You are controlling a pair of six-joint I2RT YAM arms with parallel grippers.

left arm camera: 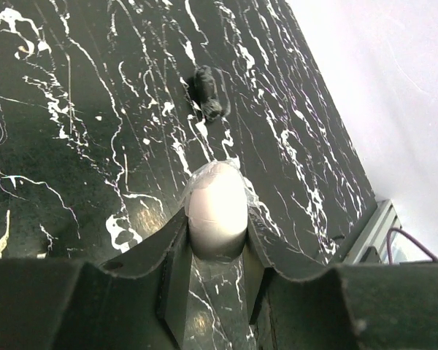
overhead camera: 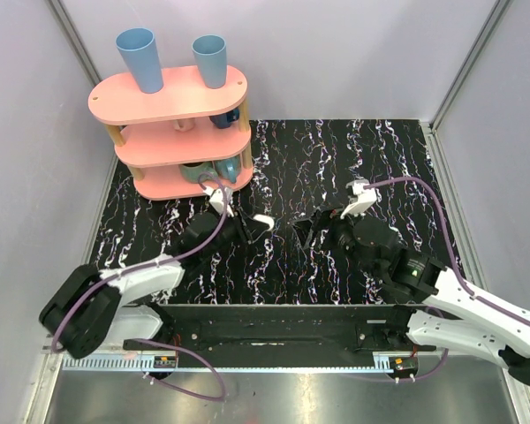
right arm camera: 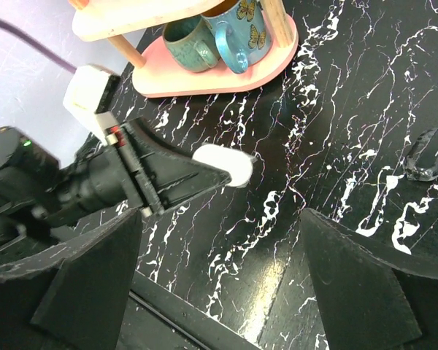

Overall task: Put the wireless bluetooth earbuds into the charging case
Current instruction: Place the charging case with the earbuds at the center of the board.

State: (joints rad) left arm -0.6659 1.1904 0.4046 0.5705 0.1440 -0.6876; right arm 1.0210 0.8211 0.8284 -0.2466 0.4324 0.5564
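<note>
The white charging case (overhead camera: 264,221) is hanging above open black marble (overhead camera: 271,236), away from the pink shelf, so the robot's left gripper should go on lowering it until it rests there, then let go.
The charging case (overhead camera: 263,221) is a white glossy oval. My left gripper (overhead camera: 250,227) is shut on it and holds it just above the black marbled table, left of centre. In the left wrist view the case (left arm camera: 216,204) sits between the two dark fingers, its rounded end sticking out past the tips of the gripper (left arm camera: 216,237). It also shows in the right wrist view (right arm camera: 226,165). My right gripper (overhead camera: 309,231) is open and empty, a short way right of the case, jaws wide apart (right arm camera: 219,226). No white earbuds show in any view.
A pink three-tier shelf (overhead camera: 172,132) with blue cups and mugs stands at the back left, close behind the left gripper. A small dark glossy object (left arm camera: 208,91) lies on the table beyond the case; it also shows in the right wrist view (right arm camera: 429,153).
</note>
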